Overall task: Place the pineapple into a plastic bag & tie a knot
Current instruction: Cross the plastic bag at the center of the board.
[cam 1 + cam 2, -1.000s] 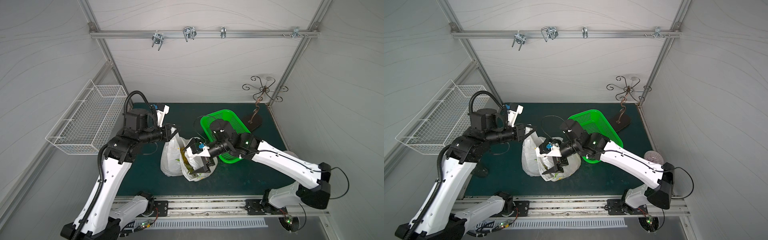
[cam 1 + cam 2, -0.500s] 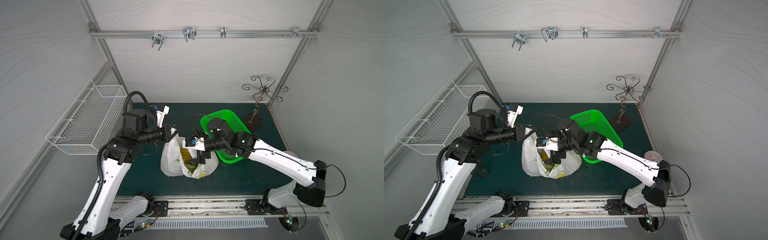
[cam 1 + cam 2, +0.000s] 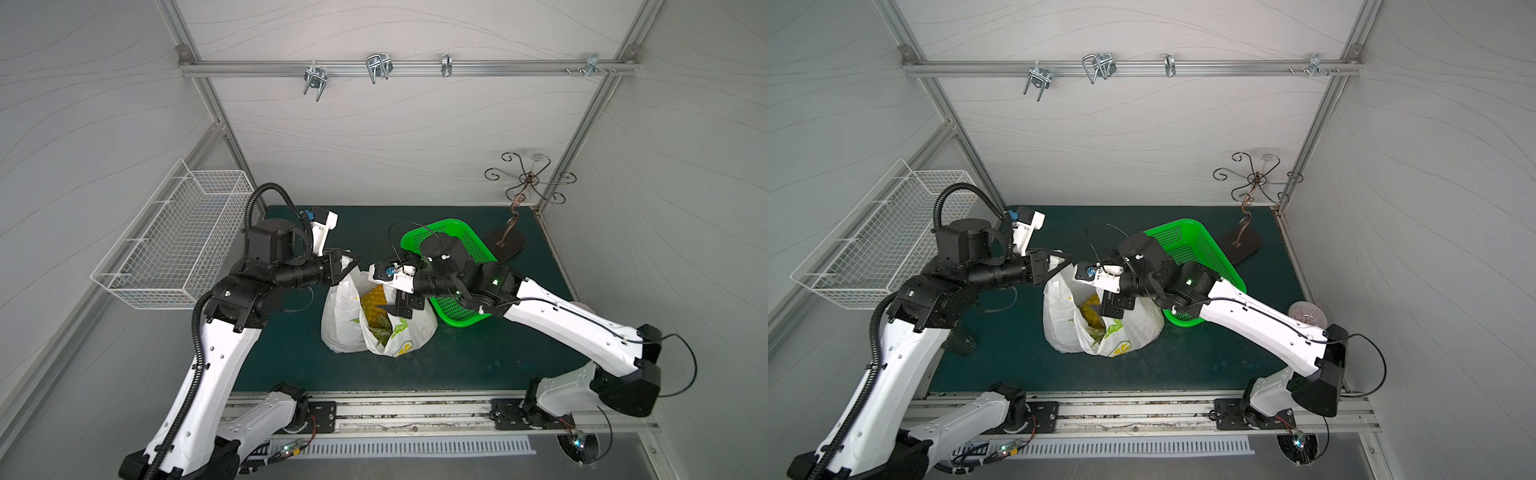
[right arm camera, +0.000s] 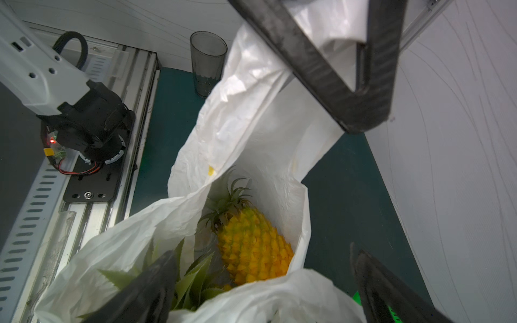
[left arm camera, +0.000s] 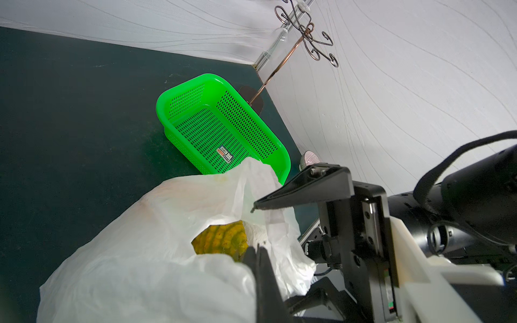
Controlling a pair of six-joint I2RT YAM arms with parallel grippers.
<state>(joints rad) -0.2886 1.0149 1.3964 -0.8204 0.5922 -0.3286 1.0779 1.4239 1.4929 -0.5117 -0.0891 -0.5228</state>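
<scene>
The bag's rim (image 3: 405,325) by the green tray is drooping. My right gripper should pull it tight first, and then my left gripper should take the opposite handle (image 3: 352,278) by its end.
The white plastic bag (image 3: 345,332) stands open on the green table, with leaf prints on its front. The yellow pineapple (image 4: 251,246) lies inside it and also shows through the mouth of the bag in a top view (image 3: 373,305). My left gripper (image 3: 351,266) is shut on the bag's upper rim at the back left and holds it up; the wrist view shows its fingers (image 5: 261,268) pinching the white film. My right gripper (image 3: 395,311) hangs open just above the bag's mouth with nothing between its fingers (image 4: 151,288). No knot is seen.
A green perforated tray (image 3: 457,309) sits right behind the right wrist. A scrolled metal stand (image 3: 519,199) is at the back right corner. A white wire basket (image 3: 174,245) hangs on the left wall. A dark tumbler (image 4: 208,61) stands near the front left.
My right gripper, still open, has drawn up and back out of the bag, leaving the pineapple inside. The left gripper has kept its hold on the rim without moving.
</scene>
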